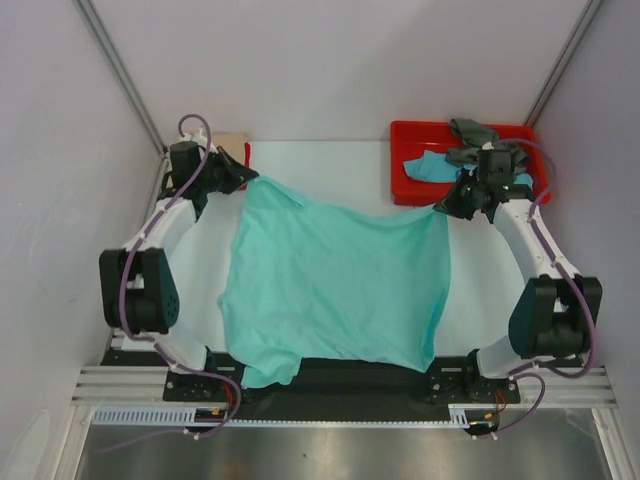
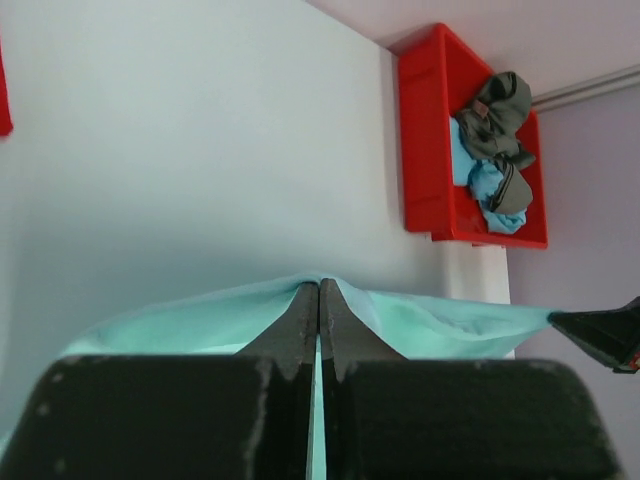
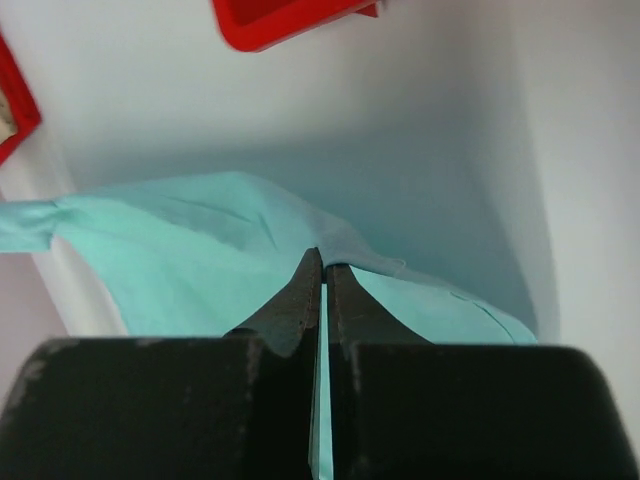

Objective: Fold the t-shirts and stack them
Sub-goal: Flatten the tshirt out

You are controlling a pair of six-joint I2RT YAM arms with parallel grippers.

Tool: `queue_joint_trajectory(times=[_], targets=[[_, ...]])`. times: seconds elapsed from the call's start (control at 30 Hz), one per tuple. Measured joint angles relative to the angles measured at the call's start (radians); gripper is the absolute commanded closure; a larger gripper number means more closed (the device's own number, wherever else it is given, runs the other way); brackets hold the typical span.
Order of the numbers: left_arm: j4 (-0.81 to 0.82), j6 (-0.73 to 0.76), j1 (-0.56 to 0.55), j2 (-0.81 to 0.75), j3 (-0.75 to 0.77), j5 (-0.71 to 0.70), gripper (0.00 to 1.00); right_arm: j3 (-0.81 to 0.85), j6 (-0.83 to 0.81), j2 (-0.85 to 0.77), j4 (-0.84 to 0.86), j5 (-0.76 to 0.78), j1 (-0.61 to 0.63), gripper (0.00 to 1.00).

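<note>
I see the mint-green t-shirt's lower edge [image 1: 272, 371] crooked over the black base plate, so next I raise it high by its far corners [image 1: 434, 216] and spread it out straighter.
A mint-green t-shirt [image 1: 335, 285] hangs stretched between my two grippers above the white table, and its lower edge drapes over the arms' black base plate. My left gripper [image 1: 243, 179] is shut on the shirt's far left corner; in the left wrist view the cloth [image 2: 420, 325] folds over the pinched gripper [image 2: 319, 285]. My right gripper [image 1: 440, 208] is shut on the far right corner, and the cloth [image 3: 170, 265] spreads out from the gripper [image 3: 324, 258]. A turquoise-blue shirt [image 1: 428, 167] and a grey shirt [image 1: 472, 130] lie crumpled in the red tray [image 1: 402, 185].
The red tray [image 2: 425, 130] stands at the table's far right corner. A beige thing with a red edge [image 1: 233, 142] shows behind the left arm at the far left. White walls close in the table's back and sides.
</note>
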Motion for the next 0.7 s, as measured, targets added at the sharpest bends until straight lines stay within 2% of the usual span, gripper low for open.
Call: queue_joint_trajectory(times=[0.13,0.33,0.53,0.7], targets=[[0.053,0.009,-0.002,0.174,0.14,0.023,1.0,0.029,-0.011,0.109,0.029,0.011,-0.005,1.0],[0.06,0.016,-0.003,0.282,0.291,0.06,1.0,0.069,-0.029,0.161,0.062,0.011,-0.005,1.0],[0.036,0.033,-0.003,0.308,0.396,0.077,1.0,0.118,-0.032,0.215,0.068,-0.002,-0.018,1.0],[0.002,0.031,-0.003,0.26,0.415,0.075,1.0,0.195,-0.024,0.209,0.026,-0.006,-0.031,1.0]])
